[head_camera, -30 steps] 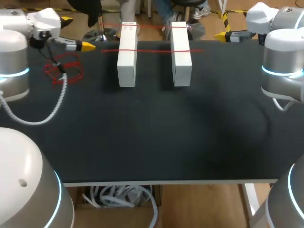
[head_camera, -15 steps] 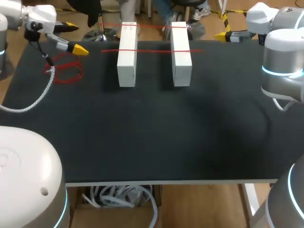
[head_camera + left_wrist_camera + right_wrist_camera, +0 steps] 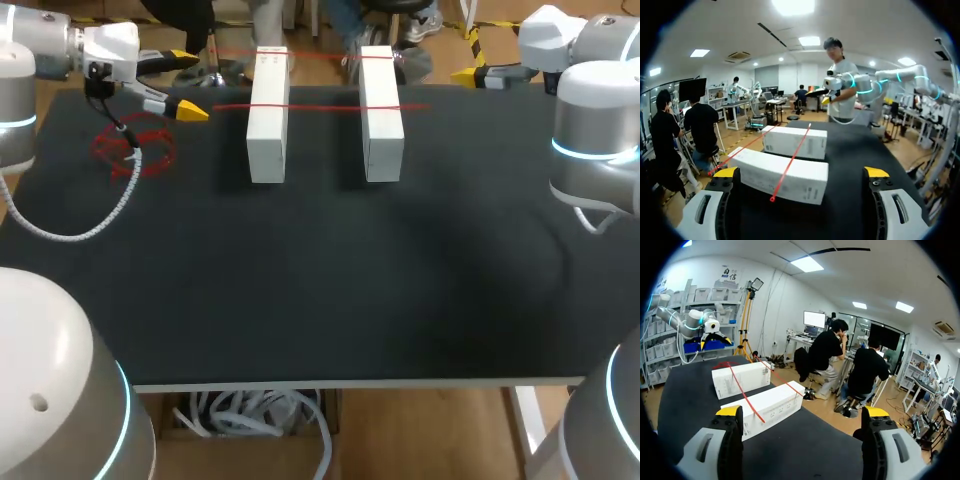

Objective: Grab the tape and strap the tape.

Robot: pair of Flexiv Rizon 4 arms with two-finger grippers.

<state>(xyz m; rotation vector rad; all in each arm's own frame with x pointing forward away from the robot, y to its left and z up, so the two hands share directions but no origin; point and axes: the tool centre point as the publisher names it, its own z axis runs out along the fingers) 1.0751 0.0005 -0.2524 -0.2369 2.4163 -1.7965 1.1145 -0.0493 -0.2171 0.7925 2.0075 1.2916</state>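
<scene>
The near red tape piece lies across the white boxes with loose ends, so I expect it to come off and leave the boxes standing when the robot lifts it.
Loose red tape lies bunched on the black table at the far left. One red strand runs across two white boxes, and a second strand crosses their far ends. My left gripper hovers open just beyond the bunch, pointing at the boxes, empty. In the left wrist view the gripper faces the near box and a strand. My right gripper is open at the far right; in its wrist view the gripper faces the boxes.
A white braided cable hangs from my left wrist and loops over the table's left side. My arms' grey links show at both near corners and along the left and right edges.
My left arm has swung and its gripper has shifted a little to the right, toward the left box. The right arm, tape and boxes have not moved.
</scene>
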